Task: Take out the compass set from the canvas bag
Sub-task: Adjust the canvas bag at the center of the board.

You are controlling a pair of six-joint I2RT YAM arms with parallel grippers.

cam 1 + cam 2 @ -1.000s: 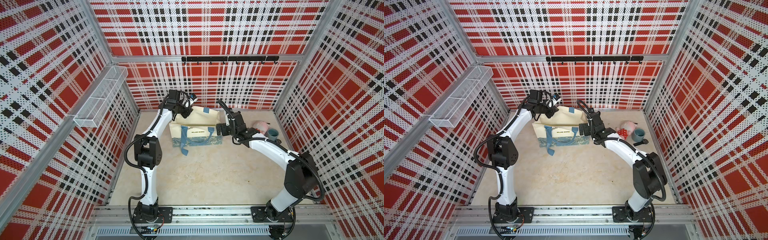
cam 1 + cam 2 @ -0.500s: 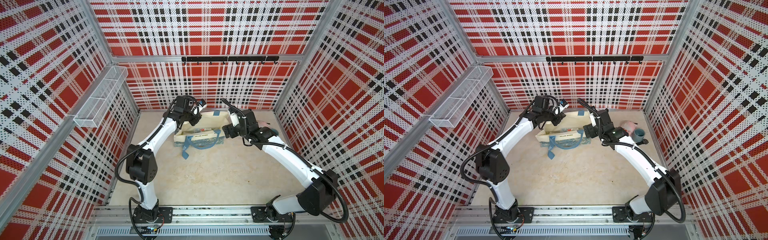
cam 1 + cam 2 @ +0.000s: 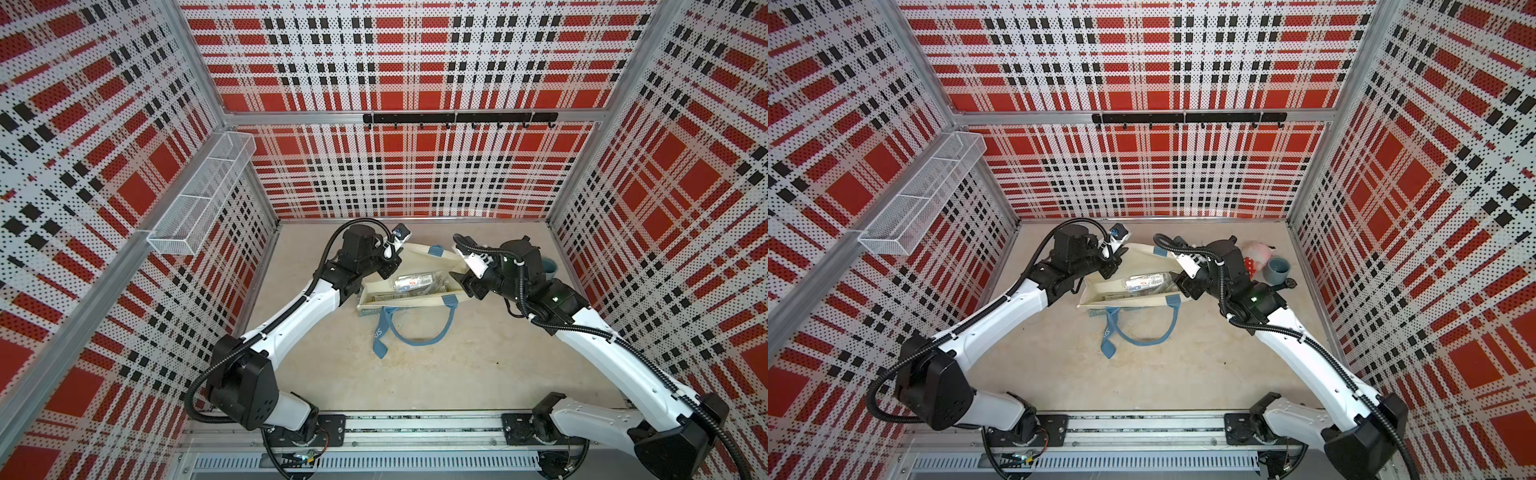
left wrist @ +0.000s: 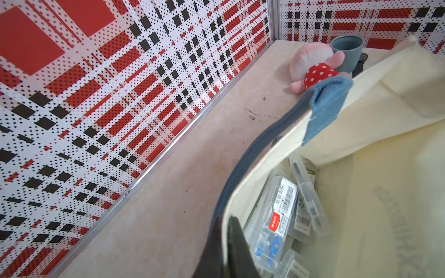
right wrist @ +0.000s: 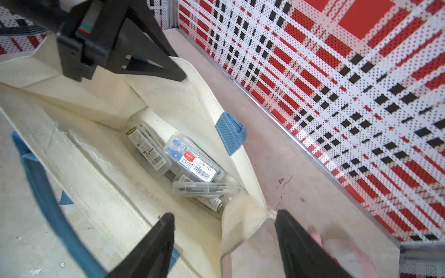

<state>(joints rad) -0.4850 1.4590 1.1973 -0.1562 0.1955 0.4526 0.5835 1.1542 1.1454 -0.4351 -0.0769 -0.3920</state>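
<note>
Next, my right gripper goes around to the back rim, close to my left gripper, because the bag's folded end point(image 5: 244, 216) is standing between my right gripper and the compass set.
The cream canvas bag point(image 3: 424, 258) point(image 3: 1144, 259) stands at the back of the table with its mouth held wide. My left gripper point(image 3: 388, 266) point(image 4: 225, 240) is shut on the bag's rim at its left end. Inside lie several clear plastic cases; the compass set point(image 5: 190, 158) point(image 4: 277, 221) point(image 3: 411, 282) is the one with blue parts and a red label. My right gripper point(image 5: 224, 214) point(image 3: 458, 282) is open at the bag's right end, one finger inside and one outside the rim. A blue strap handle point(image 3: 415, 332) lies loose on the table in front.
A pink plush toy with a red dotted part point(image 3: 1258, 257) point(image 4: 310, 62), a grey-blue cup point(image 3: 1278, 270) and a small black object point(image 3: 1287, 284) sit at the back right. A wire basket point(image 3: 199, 199) hangs on the left wall, a black hook rail point(image 3: 457, 118) on the back wall.
The bag, already standing with its mouth open, came towards the front, my left gripper holding its rim throughout. My right gripper swung to the bag's right end and its jaws narrowed.
</note>
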